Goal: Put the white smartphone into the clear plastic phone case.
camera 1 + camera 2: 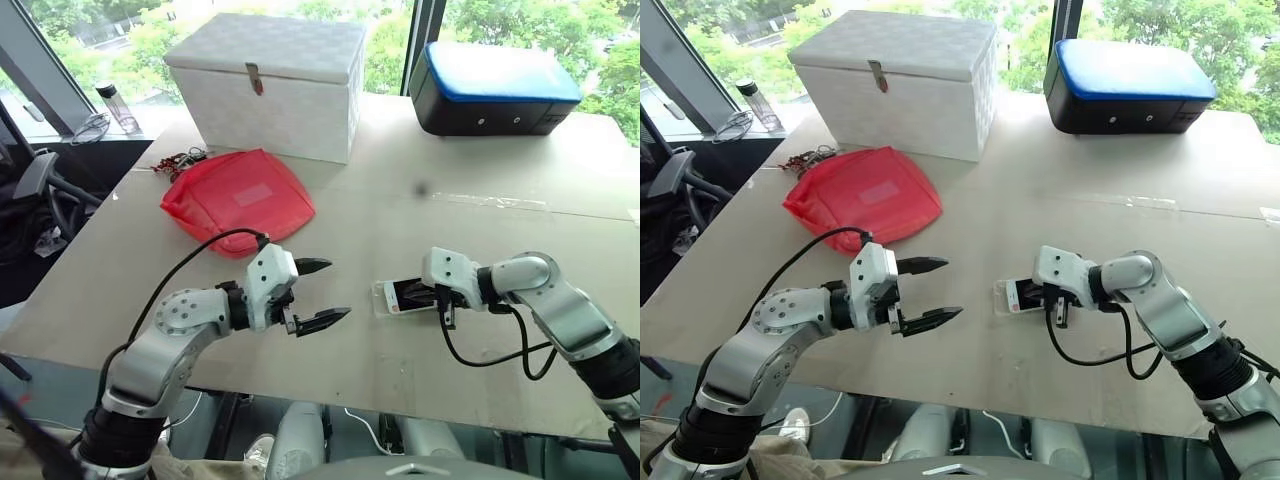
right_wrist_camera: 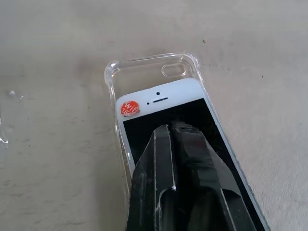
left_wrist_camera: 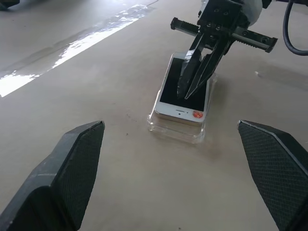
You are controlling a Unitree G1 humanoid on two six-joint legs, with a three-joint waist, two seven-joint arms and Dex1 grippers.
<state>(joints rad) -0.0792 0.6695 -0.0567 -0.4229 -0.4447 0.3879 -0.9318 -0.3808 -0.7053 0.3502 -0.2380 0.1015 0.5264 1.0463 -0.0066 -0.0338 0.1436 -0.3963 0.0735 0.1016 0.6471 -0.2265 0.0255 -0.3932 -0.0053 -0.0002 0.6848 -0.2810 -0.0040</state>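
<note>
The white smartphone sits short of the case's camera end [image 2: 146,77], so next my left gripper braces [image 1: 377,300] that end of the case while my right gripper pushes the smartphone's opposite end.
The white smartphone [image 2: 166,103] lies screen up in the clear plastic phone case [image 2: 144,67] on the table, in front of the right arm. It bears a round orange sticker near one corner. The phone's end sits short of the case's end with the camera cut-out, leaving a bare gap of case there. My right gripper [image 2: 171,127] is shut, its two fingertips together and resting on the dark screen. My left gripper [image 1: 338,290] hangs open just above the table to the left of the phone [image 1: 405,295], holding nothing.
A red bag [image 1: 238,195] lies behind the left arm, with a white latched box [image 1: 270,85] beyond it. A black and blue case [image 1: 495,90] stands at the back right. A clear tape strip [image 1: 500,200] runs across the table [image 1: 330,380] behind the phone.
</note>
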